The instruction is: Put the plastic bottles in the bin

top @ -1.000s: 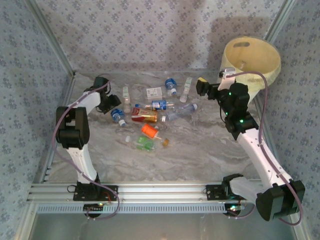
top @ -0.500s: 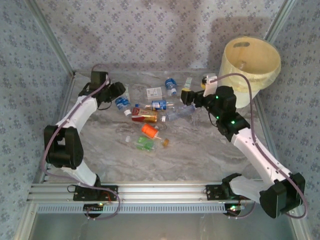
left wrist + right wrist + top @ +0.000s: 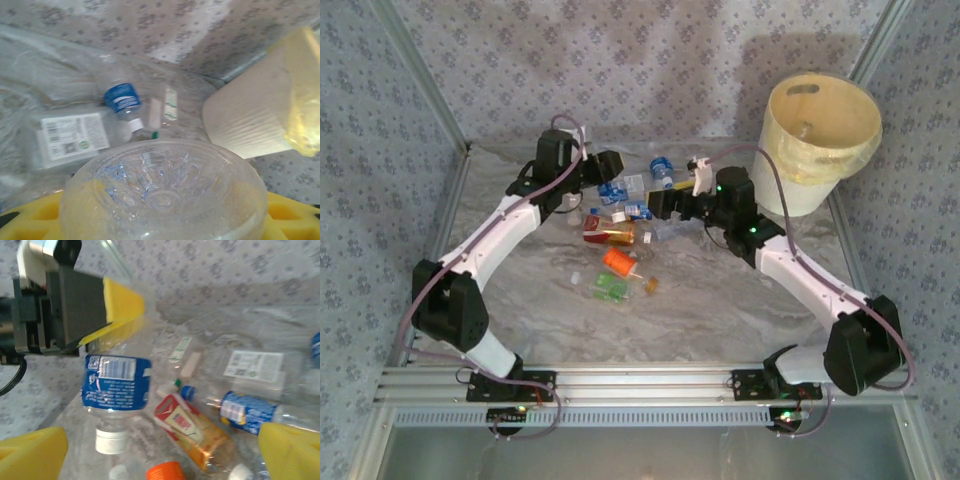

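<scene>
The neck of the hanging bottle is clear above the white cap (image 3: 112,420), so I expect the bottle (image 3: 116,382) to be empty when my right gripper takes it.
My left gripper (image 3: 611,172) is shut on a clear plastic bottle with a blue label (image 3: 614,190), held above the back of the pile. That bottle's ribbed base (image 3: 165,192) sits between the yellow pads (image 3: 35,215). In the right wrist view it hangs cap down (image 3: 116,382) under the left gripper's yellow pad (image 3: 122,305). My right gripper (image 3: 658,204) is open just right of it, over the pile, with nothing between its pads (image 3: 30,452). Several more bottles lie on the table, among them a red-and-yellow one (image 3: 195,432). The cream bin (image 3: 820,125) stands at the back right.
Under the grippers lie a blue-labelled bottle (image 3: 247,411) and a white-labelled one (image 3: 253,365). An orange bottle (image 3: 618,262) and a green one (image 3: 610,287) lie nearer the front. Patterned walls close in the back and sides.
The left arm has swung from the left side toward the back centre, carrying the blue-labelled bottle up and right. The right arm has come away from the bin, leftward over the pile.
</scene>
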